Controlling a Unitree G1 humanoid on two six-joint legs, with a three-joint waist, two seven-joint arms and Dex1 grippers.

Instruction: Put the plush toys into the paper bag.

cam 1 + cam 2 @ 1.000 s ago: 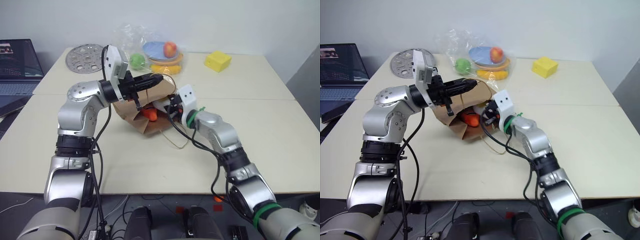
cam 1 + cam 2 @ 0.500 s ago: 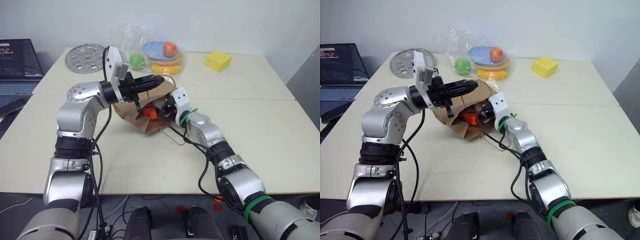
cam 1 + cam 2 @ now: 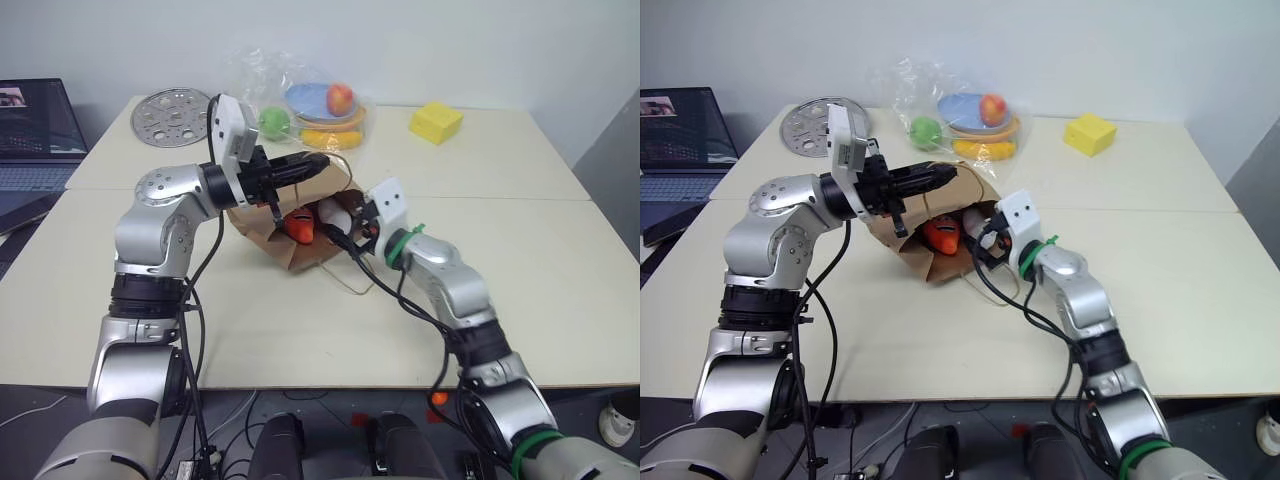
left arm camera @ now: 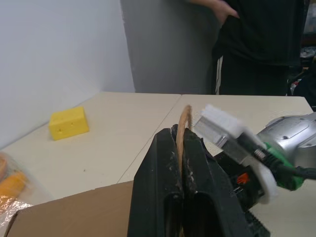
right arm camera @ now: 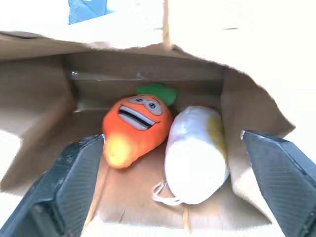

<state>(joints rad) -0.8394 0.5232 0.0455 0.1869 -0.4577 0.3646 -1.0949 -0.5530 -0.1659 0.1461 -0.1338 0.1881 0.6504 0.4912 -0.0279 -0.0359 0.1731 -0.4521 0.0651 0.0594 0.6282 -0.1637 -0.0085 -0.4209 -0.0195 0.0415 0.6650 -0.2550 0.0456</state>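
The paper bag (image 3: 284,246) will tip upright around the plush toys when I lift the lower handle (image 3: 352,289), because that handle joins the near edge of the bag's opening.
The brown paper bag (image 3: 262,226) lies on its side on the table, mouth facing me. My left gripper (image 3: 318,160) is shut on its upper loop handle (image 4: 184,116) and holds the mouth open. Inside, the orange carrot plush toy (image 5: 136,129) lies beside the white plush toy (image 5: 195,158), both on the bag's lower wall. My right gripper (image 3: 350,228) stands open just outside the mouth, with nothing between its fingers (image 5: 79,182).
Behind the bag sits a clear plastic bag of fruit and plates (image 3: 310,105). A yellow foam block (image 3: 435,122) is at the back right, a metal disc (image 3: 170,103) and a laptop (image 3: 35,130) at the back left. A person (image 4: 256,44) stands beyond the table.
My right gripper has opened and drawn back out of the bag's mouth, leaving the white toy beside the carrot. The left gripper has kept still on the handle.
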